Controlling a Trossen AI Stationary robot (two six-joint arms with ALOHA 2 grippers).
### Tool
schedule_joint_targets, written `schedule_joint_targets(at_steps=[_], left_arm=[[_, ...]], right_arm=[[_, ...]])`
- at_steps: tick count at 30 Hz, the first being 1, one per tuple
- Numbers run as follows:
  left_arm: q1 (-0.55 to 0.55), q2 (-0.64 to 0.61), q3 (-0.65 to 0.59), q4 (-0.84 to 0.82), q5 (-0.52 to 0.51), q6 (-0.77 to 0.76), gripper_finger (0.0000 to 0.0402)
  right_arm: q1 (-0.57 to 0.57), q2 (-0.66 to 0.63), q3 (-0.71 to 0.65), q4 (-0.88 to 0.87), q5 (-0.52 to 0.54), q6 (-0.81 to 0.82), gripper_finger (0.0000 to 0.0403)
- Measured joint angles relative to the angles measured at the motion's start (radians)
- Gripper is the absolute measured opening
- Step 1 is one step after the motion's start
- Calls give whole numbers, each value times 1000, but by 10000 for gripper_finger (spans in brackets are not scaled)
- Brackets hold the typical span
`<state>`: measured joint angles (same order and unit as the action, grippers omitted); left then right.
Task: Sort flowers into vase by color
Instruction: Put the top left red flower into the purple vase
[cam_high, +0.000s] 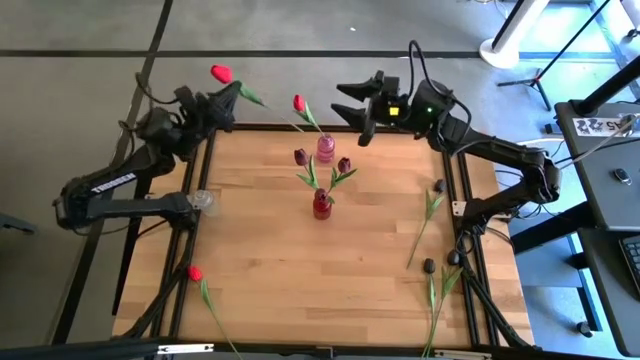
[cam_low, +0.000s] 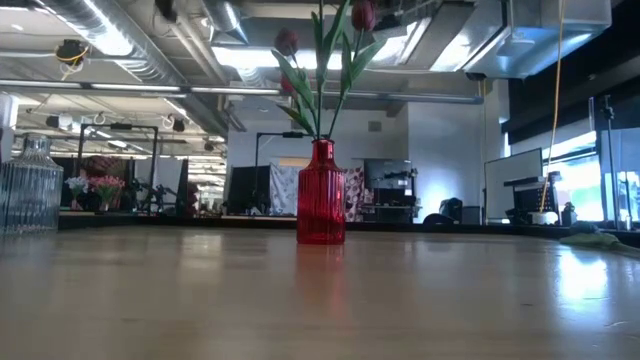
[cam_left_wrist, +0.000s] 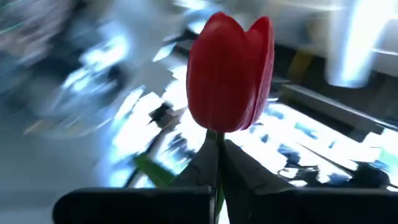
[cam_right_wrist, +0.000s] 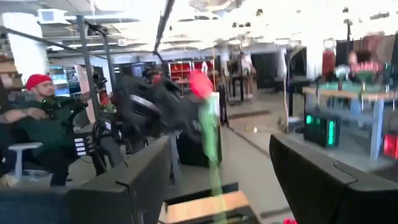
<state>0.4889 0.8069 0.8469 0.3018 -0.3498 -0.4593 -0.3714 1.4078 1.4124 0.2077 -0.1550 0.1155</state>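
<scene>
My right gripper is hanging next to the pink vase's red tulip (cam_high: 299, 104). It should move away before my left gripper lowers another red tulip into the vase (cam_high: 326, 149).
My left gripper (cam_high: 228, 92) is raised over the table's far left corner, shut on a red tulip whose head (cam_high: 221, 73) fills the left wrist view (cam_left_wrist: 230, 71). My right gripper (cam_high: 345, 100) hangs open above the far edge, beside the pink vase (cam_high: 326, 148), which holds one red tulip (cam_high: 299, 103). The red vase (cam_high: 321, 203) (cam_low: 321, 195) stands mid-table with two maroon tulips (cam_high: 301, 157) in its neck. Another red tulip (cam_high: 195, 272) lies at the near left. Three black tulips (cam_high: 438, 185) (cam_high: 428, 265) lie along the right edge. My left gripper (cam_left_wrist: 219, 158) pinches the red tulip's stem (cam_left_wrist: 217, 146) a short way below the head, between its two fingers. The flower is lifted clear of the table. Its head stands above the fingers, and the green stem and leaf (cam_right_wrist: 214, 162) hang below.
A clear ribbed glass vase (cam_high: 203, 202) (cam_low: 30, 185) stands at the table's left edge. The wooden tabletop (cam_high: 260, 240) is framed by black rails. A seated person in a red cap (cam_right_wrist: 37, 93) shows in the room beyond, along with stands and desks.
</scene>
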Motion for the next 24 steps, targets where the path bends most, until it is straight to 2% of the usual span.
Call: schedule_joint_targets(at_steps=[4, 9, 13, 16, 19, 24], left_arm=[[-71, 85, 99, 34, 47, 174, 4], [-122, 254, 274, 10, 117, 302, 4], [-114, 409, 385, -62, 95, 375, 4], [-102, 522, 460, -92, 77, 401, 4], [-87, 606, 502, -107, 14, 441, 4], [-65, 715, 503, -114, -3, 447, 4]], right_arm=[[-3, 0, 0, -51, 13, 56, 269], [-2, 0, 0, -120, 12, 56, 269], [-1, -34, 0, -195, -3, 14, 269], [-1, -115, 0, -308, 13, -18, 269], [-1, -201, 2, -411, 65, -34, 269], [-2, -308, 2, -503, 188, -28, 269]])
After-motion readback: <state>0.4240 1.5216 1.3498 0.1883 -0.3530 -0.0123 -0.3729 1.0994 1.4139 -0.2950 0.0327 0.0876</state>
